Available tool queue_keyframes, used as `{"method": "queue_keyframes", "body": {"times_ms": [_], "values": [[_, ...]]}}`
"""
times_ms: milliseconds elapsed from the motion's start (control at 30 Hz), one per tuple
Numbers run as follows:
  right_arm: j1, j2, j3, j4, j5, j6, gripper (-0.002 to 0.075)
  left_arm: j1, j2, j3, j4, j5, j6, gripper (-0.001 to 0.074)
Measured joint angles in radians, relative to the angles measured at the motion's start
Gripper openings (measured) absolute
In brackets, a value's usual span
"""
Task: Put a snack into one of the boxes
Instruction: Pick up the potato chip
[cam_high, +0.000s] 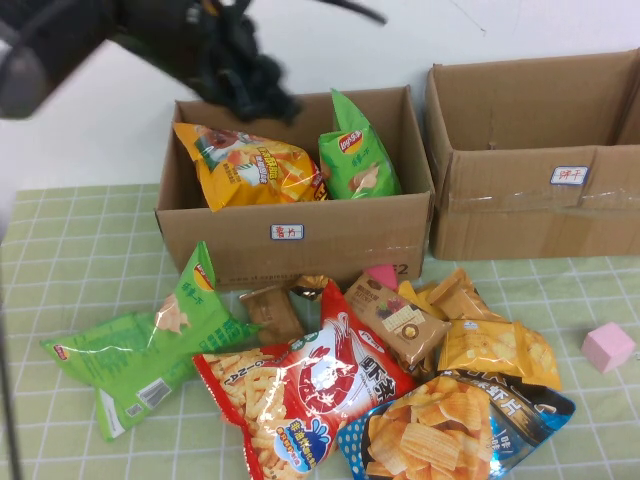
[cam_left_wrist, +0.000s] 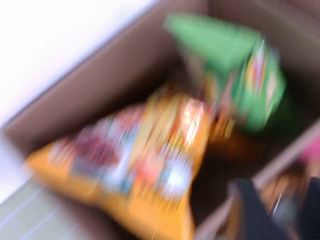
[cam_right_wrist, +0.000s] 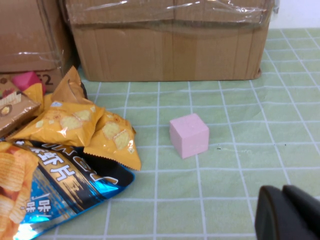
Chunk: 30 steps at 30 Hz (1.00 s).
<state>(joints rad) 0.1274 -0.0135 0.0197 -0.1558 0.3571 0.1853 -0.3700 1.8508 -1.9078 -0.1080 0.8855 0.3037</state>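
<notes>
The loose green bag (cam_high: 185, 320) is lying bent, and its middle bulges up over the mat (cam_high: 150, 345). So I should expect something small to be hidden under the bag when I lift it.
The left cardboard box (cam_high: 300, 232) holds an orange chip bag (cam_high: 250, 165) and a green chip bag (cam_high: 357, 150). My left gripper (cam_high: 250, 85) hovers above the box's back left rim, blurred with motion. In the left wrist view the orange bag (cam_left_wrist: 135, 155) and green bag (cam_left_wrist: 235, 70) lie inside the box, and the left gripper (cam_left_wrist: 280, 210) shows two dark fingers apart with nothing between them. My right gripper (cam_right_wrist: 287, 215) is shut and empty, low over the mat near a pink cube (cam_right_wrist: 188, 135). It is out of the high view.
A second, taped box (cam_high: 530, 200) stands at the right. Loose snacks lie in front of the boxes: a green bag (cam_high: 150, 345), a red bag (cam_high: 310, 390), a blue bag (cam_high: 460, 425), yellow packs (cam_high: 495, 350) and a brown pack (cam_high: 400, 320). The pink cube (cam_high: 608, 346) sits at the far right.
</notes>
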Motion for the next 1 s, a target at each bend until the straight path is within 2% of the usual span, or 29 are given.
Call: {"method": "queue_keyframes", "body": {"times_ms": [67,167,367,567,633,700,867,900,1000], "values": [[0.000,0.000,0.000,0.000,0.000,0.000,-0.0002,0.000,-0.061,0.042,0.108,0.099,0.000,0.0106],[0.000,0.000,0.000,0.000,0.000,0.000,-0.0002,0.004,-0.150,0.159,0.199,0.169,-0.010,0.0035],[0.000,0.000,0.000,0.000,0.000,0.000,-0.0002,0.008,-0.424,0.559,0.225,0.103,-0.012,0.0004],[0.000,0.000,0.000,0.000,0.000,0.000,-0.0002,0.008,-0.538,0.769,0.223,0.083,-0.007,0.0011],[0.000,0.000,0.000,0.000,0.000,0.000,-0.0002,0.008,-0.529,0.784,0.223,0.104,-0.005,0.0066],[0.000,0.000,0.000,0.000,0.000,0.000,-0.0002,0.008,-0.506,0.790,0.229,0.106,-0.005,0.0171],[0.000,0.000,0.000,0.000,0.000,0.000,-0.0002,0.008,-0.439,0.790,0.247,0.026,-0.036,0.0569],[0.000,0.000,0.000,0.000,0.000,0.000,-0.0002,0.008,-0.424,0.790,0.249,0.002,-0.038,0.0613],[0.000,0.000,0.000,0.000,0.000,0.000,-0.0002,0.008,-0.370,0.790,0.258,-0.050,-0.036,0.0670]]}}
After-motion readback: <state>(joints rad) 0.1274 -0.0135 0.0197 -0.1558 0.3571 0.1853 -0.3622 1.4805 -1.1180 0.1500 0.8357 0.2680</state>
